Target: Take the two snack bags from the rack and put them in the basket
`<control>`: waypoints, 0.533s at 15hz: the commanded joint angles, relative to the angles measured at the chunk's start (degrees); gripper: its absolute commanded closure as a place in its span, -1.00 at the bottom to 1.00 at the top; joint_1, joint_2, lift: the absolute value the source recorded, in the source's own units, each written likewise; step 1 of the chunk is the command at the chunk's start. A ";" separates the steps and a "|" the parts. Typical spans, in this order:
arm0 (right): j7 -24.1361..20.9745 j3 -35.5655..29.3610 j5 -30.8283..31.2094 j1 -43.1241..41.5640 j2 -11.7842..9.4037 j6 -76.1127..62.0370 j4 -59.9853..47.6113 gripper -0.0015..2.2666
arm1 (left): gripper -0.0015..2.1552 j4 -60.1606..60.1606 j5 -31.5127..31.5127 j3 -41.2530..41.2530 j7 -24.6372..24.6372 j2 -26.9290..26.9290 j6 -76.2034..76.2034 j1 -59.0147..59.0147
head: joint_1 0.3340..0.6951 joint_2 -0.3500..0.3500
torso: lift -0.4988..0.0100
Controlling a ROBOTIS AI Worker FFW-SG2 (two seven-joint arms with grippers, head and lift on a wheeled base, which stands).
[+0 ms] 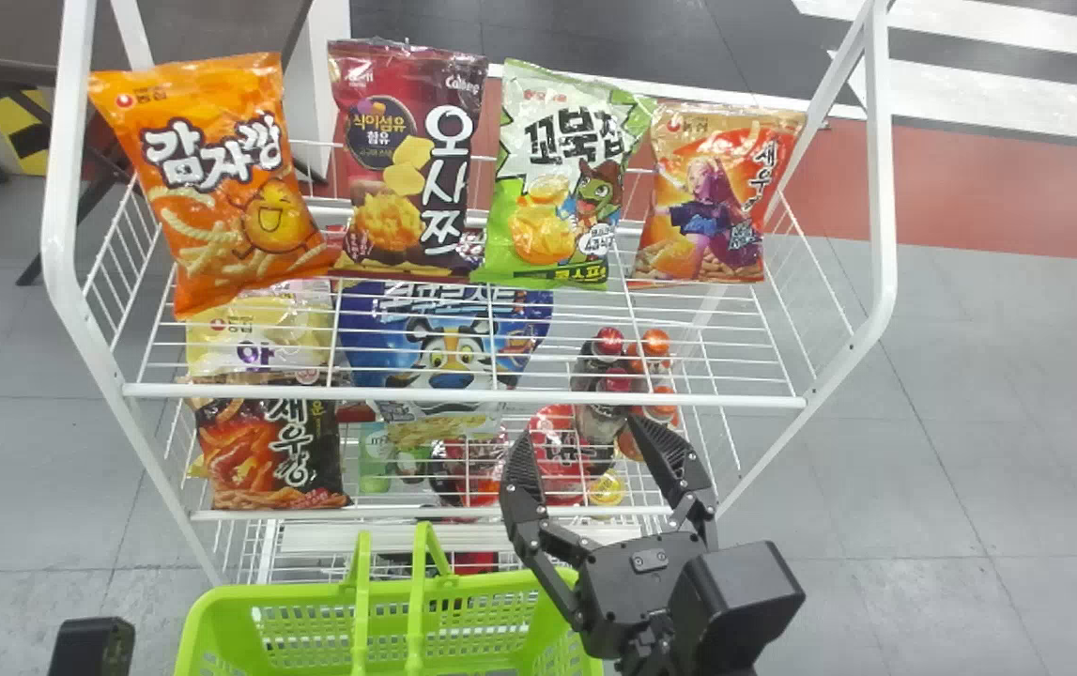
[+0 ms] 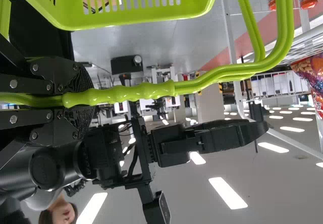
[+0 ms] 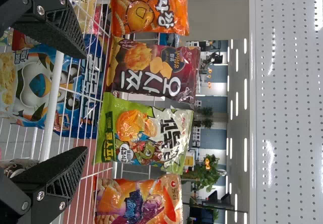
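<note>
The wrapper is wrinkled at its top corner (image 1: 633,108), so the green-and-white bag (image 1: 558,186) will squeeze in at the middle and spread out above when I lift it.
Four snack bags stand in a row on the rack's top shelf: orange (image 1: 219,178), dark red (image 1: 407,160), green-and-white (image 1: 561,178) and orange-red (image 1: 716,192). My right gripper (image 1: 585,446) is open and empty in front of the rack, lower in the head view than these bags. In the right wrist view, the spread right gripper (image 3: 86,102) has the dark red bag (image 3: 154,70) and green-and-white bag (image 3: 146,133) beyond it. The green basket (image 1: 463,596) is at the bottom. Left wrist view: my left gripper (image 2: 81,103) is shut on the basket handle (image 2: 121,94).
The white wire rack (image 1: 463,394) has a front rail between my right gripper and the top bags. Its lower shelf holds a blue bag (image 1: 444,352), a dark shrimp-snack bag (image 1: 275,451) and several red- and orange-capped bottles (image 1: 608,343). Floor lies right of the rack.
</note>
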 commanded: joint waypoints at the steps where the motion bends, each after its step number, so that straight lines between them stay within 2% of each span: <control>1: 0.00 -0.01 0.00 0.00 0.00 0.00 -0.01 -0.84 | 0.85 0.07 0.00 0.04 -0.11 0.00 -0.23 0.05 | 1.00 -0.59 | 0.92; 8: 0.00 -0.10 0.00 0.00 0.00 -0.18 -0.01 -0.84 | 0.85 0.07 0.00 0.22 -0.28 0.00 -0.41 0.05 | 1.00 -0.58 | 0.92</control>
